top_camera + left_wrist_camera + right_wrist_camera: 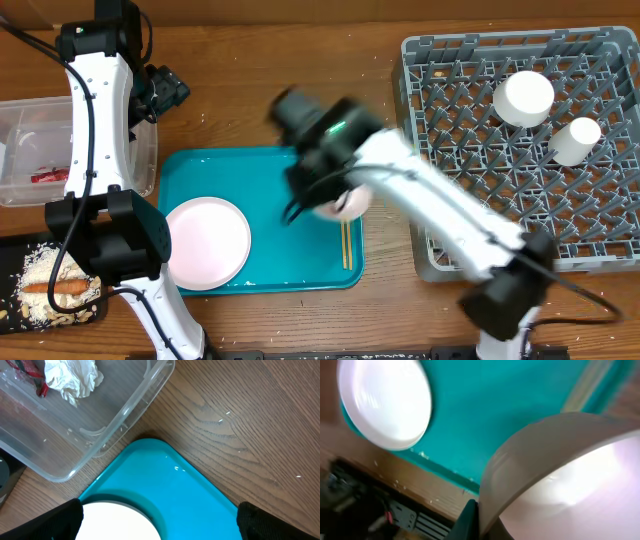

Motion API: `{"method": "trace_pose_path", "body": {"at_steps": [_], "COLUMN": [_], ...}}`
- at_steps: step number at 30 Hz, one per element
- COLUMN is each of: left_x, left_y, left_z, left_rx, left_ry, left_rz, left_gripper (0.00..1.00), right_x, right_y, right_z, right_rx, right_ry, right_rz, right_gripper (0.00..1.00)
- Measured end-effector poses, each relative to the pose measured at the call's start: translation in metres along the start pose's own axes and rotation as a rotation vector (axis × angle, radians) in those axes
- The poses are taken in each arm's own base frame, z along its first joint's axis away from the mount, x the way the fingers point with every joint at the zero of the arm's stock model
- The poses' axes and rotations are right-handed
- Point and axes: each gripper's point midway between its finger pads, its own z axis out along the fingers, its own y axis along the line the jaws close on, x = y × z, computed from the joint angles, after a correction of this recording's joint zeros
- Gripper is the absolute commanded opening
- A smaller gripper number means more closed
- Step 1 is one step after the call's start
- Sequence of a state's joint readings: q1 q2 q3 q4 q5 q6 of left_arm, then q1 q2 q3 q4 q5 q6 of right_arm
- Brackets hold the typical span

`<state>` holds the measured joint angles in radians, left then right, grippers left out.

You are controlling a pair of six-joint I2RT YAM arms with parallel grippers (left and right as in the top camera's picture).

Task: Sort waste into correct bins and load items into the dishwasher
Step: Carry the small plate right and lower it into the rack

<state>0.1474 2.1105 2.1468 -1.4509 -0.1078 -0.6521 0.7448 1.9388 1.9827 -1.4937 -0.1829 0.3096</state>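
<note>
I keep carrying the small white bowl [350, 206] by its rim with my right gripper until it rests on the grey dish rack's near wires [530, 190], because those wires are free.
My left gripper [172, 88] [160, 522] is open and empty, above the teal tray's far-left corner. Below it lies the pale pink plate [205, 242] [115, 522]. The clear tub [25, 125] [125, 410] holds the red wrapper [45, 175] [30, 370] and the white tissue ball [70, 377]. The black tray [15, 245] holds rice crumbs [40, 265] and the orange stick [60, 287]. My right gripper [335, 195] [480, 515] is shut on the rim of a tilted small white bowl [348, 203] [570, 475], above the teal tray. Chopsticks [347, 245] lie on the tray's right side.
The teal tray [280, 180] [190, 490] [495, 415] sits mid-table. The grey dish rack [470, 170] stands at the right with two white dishes [523, 98] [577, 140] in it. The right arm reaches across between tray and rack.
</note>
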Motion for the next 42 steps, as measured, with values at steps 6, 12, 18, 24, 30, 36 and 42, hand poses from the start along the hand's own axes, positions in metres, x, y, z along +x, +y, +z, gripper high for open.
{"method": "trace_pose_path", "body": {"at_steps": [6,12,18,24,30,36,42], "left_x": [0.001,0.001,0.001,0.001,0.000,0.001,0.000], "left_y": [-0.001,-0.001,-0.001,-0.001,-0.001,-0.001,-0.001], "left_z": [0.000,0.000,0.000,0.000,0.000,0.000,0.000], "left_rx": [0.000,0.000,0.000,0.000,0.000,0.000,0.000], "left_ry": [0.000,0.000,0.000,0.000,0.000,0.000,0.000], "left_rz": [0.002,0.002,0.002,0.002,0.002,0.002,0.002], "left_gripper": [1.00,1.00,1.00,1.00,1.00,1.00,1.00], "right_x": [-0.020,0.017,0.046,0.058,0.061,0.063,0.075], "right_y": [-0.157,-0.269,-0.307,-0.326,-0.341,-0.346,-0.363], "right_z": [-0.117,-0.142,-0.121,-0.090,-0.086,-0.084,-0.085], "right_rx": [-0.254,-0.513,-0.693,-0.751,-0.737,-0.733,-0.732], "right_ry": [-0.239,-0.420,-0.559,-0.663,-0.720,-0.707,-0.687], "right_rz": [0.304,0.454,0.500,0.514,0.519,0.562,0.706], "right_gripper": [0.04,0.04,0.04,0.04,0.04,0.04,0.08]}}
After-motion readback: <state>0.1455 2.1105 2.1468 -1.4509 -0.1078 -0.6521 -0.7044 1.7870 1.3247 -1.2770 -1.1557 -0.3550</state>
